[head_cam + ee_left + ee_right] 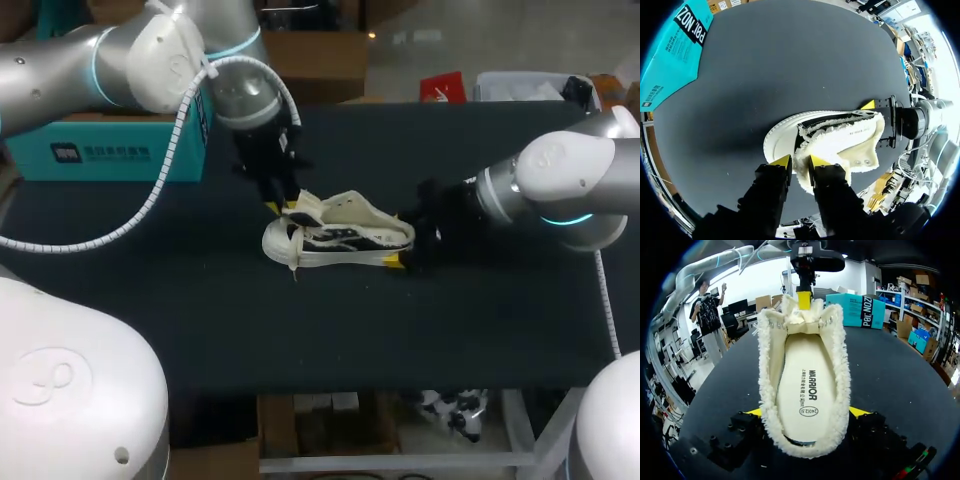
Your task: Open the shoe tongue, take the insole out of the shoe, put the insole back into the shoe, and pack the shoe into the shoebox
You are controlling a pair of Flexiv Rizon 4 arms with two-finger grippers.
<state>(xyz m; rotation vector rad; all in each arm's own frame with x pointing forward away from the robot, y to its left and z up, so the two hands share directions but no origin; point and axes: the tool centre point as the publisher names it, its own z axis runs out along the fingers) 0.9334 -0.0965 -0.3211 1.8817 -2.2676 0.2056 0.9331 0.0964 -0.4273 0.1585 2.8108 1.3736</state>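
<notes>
The insole's printed heel (859, 132) is uncovered behind the shoe's fleecy tongue, so the insole's heel will come up first when I pull, while the insole's front stays tucked inside.
A cream fleece-lined shoe (340, 240) with black side stripes lies mid-table, toe to the left. Its insole (807, 390) sits inside. My right gripper (403, 245) holds the heel, a yellow tip pressing each side in the right wrist view (807, 412). My left gripper (283, 207) hangs over the raised tongue (800, 315). In the left wrist view its fingers (799, 161) stand slightly apart, with the tongue's fleecy edge (805, 170) lying against one fingertip (817, 161). The teal shoebox (110, 150) stands at the back left.
The black tabletop (480, 320) spreads out around the shoe. My left arm's white coiled cable (150, 200) hangs over the table's left part, in front of the shoebox.
</notes>
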